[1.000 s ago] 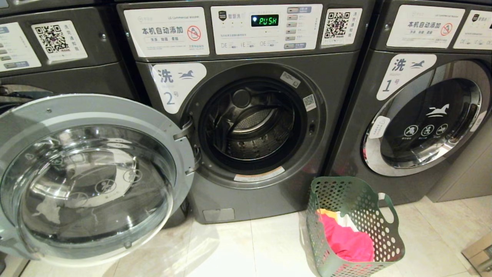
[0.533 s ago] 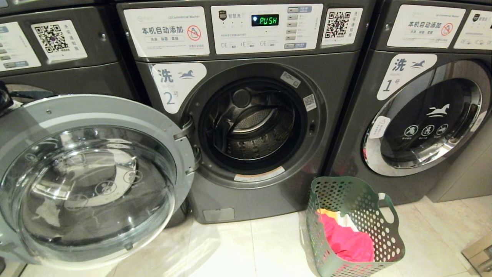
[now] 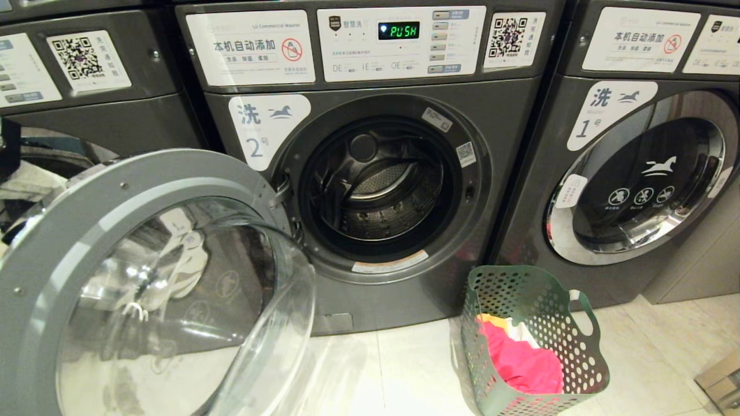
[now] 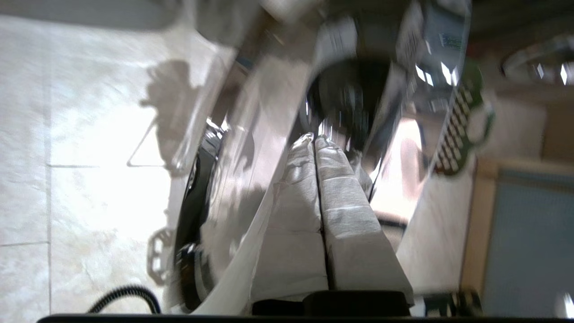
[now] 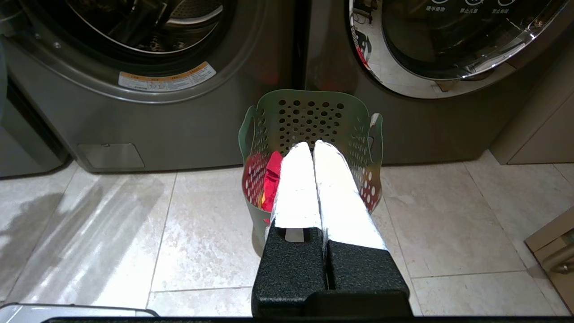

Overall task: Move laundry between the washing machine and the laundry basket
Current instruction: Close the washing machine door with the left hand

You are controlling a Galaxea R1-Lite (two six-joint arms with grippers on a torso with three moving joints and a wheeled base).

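Observation:
The latch slot [image 3: 470, 193] is far from the robot's left gripper, so that gripper should swing the door [image 3: 38, 298] over and move away so that the right gripper can push the door shut.
The washing machine [image 3: 509, 133] labelled 2 stands with its round glass door [image 3: 115, 196] partly swung out to the left, and its drum [image 3: 381, 190] looks empty. The green laundry basket [image 3: 537, 300] sits on the floor to the machine's right. It holds the laundry: a red-pink garment [image 3: 520, 361] over bits of white and orange cloth. My left gripper [image 4: 315, 138] is shut and empty, with its tips against the outer side of the door; that arm [image 3: 26, 179] shows at the far left behind the door. My right gripper [image 5: 312, 143] is shut and empty, hanging low before the basket [image 5: 309, 112].
A like grey machine labelled 1 [image 3: 636, 173] stands to the right with its door closed, and another machine [image 3: 104, 115] is on the left. The floor is pale tile [image 3: 376, 375]. A tan object [image 3: 720, 375] sits at the right floor edge.
The door has swung from wide open part-way towards the machine. My left arm has come into view behind it at the far left. Basket and laundry have not moved.

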